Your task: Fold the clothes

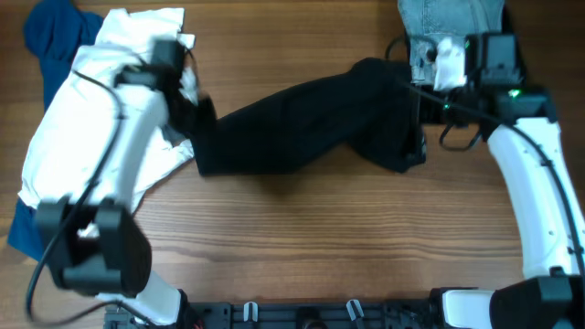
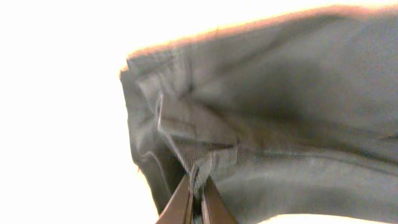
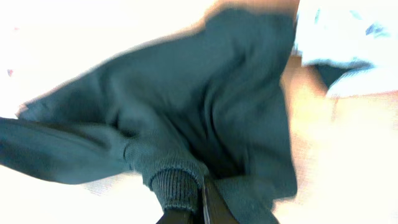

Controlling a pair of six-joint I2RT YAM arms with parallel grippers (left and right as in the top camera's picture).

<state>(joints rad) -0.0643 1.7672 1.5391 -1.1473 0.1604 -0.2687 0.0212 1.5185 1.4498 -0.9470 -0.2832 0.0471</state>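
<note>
My left gripper is holding one end of the black garment (image 1: 297, 132), which is stretched narrow and bunched up between my grippers. It should next lift that end and then lay it back down on the table (image 1: 196, 236) to spread the garment out.
A black garment (image 1: 302, 123) is stretched across the middle of the wooden table between both arms. My left gripper (image 1: 197, 117) is shut on its left end; the left wrist view shows the fingers (image 2: 198, 198) pinching a fold of the dark cloth (image 2: 280, 124). My right gripper (image 1: 416, 110) is shut on the right end; in the right wrist view the fingers (image 3: 198, 202) clamp a ribbed cuff (image 3: 174, 186) of the same garment (image 3: 205, 106).
A white garment (image 1: 87, 110) lies at the left under my left arm, over a blue one (image 1: 50, 37). A grey denim piece (image 1: 448, 16) lies at the top right, by my right wrist.
</note>
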